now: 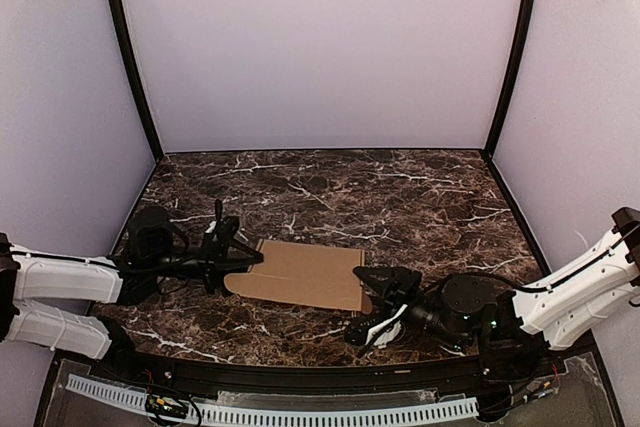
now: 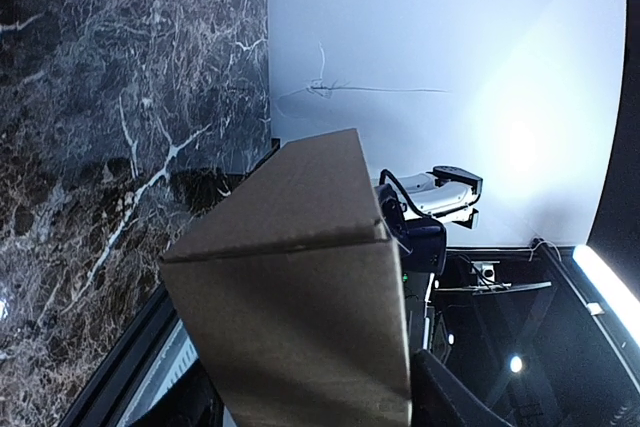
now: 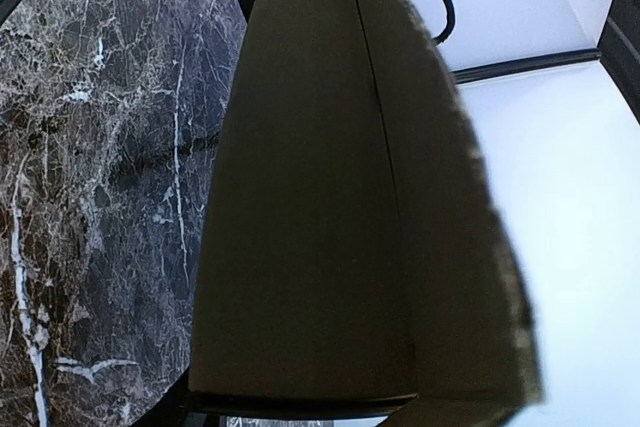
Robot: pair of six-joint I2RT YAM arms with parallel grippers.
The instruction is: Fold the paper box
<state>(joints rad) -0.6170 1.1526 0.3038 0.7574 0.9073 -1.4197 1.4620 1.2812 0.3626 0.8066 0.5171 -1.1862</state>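
The paper box (image 1: 305, 275) is tilted between my grippers. Next, I bring it down level, hold it with my right gripper and free up my left gripper for the paper box's end flap (image 1: 241, 285).
The paper box (image 1: 305, 275) is a tan carton held up well above the marble table's near middle, between the two arms. My left gripper (image 1: 228, 255) is at its left end. In the left wrist view the box (image 2: 300, 317) fills the space between the jaws, and a black finger (image 2: 455, 399) presses its right edge. My right gripper (image 1: 378, 303) is at the box's right end with its jaws spread around it. In the right wrist view the box (image 3: 310, 247) covers the jaws, so their grip is hidden.
The dark marble table (image 1: 400, 197) is enclosed by white walls on three sides with black corner posts (image 1: 130, 57). A white perforated strip (image 1: 300, 412) runs along the near edge between the arm bases.
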